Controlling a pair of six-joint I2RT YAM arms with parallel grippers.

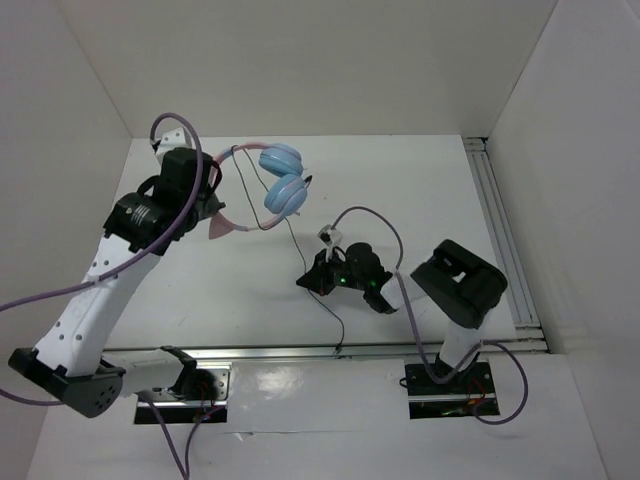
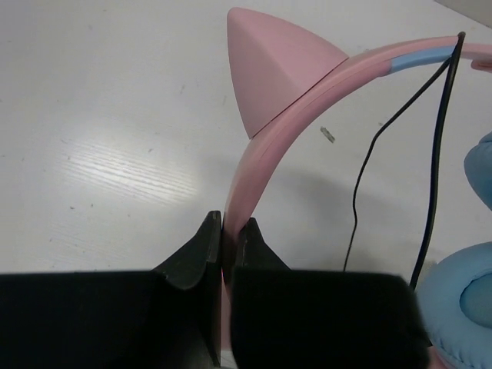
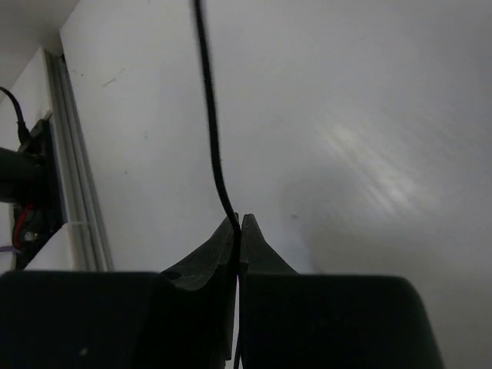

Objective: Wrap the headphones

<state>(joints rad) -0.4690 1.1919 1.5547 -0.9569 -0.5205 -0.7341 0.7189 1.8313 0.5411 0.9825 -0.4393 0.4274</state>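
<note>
The cord stretches [image 1: 294, 242] away from the headphones to the robot's right gripper, so next the right gripper brings the cord back over the headband's near side [image 1: 247, 227] to wrap it.
The headphones [image 1: 283, 180] hang in the air above the back left of the table: a pink headband [image 2: 307, 84] with a pink cat ear [image 2: 277, 73] and light-blue ear cups [image 2: 461, 307]. My left gripper [image 1: 215, 200] is shut on the headband, which runs up from between its tips [image 2: 228, 227]. The thin black cord [image 1: 297, 240] drops from the ear cups toward mid-table. There my right gripper [image 1: 312, 280] is shut on the cord [image 3: 211, 131], which is pinched between its tips [image 3: 238, 223]. The cord's tail trails on to the front rail [image 1: 340, 345].
White walls enclose the table on the left, back and right. An aluminium rail [image 1: 500, 230] runs along the right side and another rail [image 1: 300, 352] along the front edge. Purple robot cables [image 1: 395, 235] loop over both arms.
</note>
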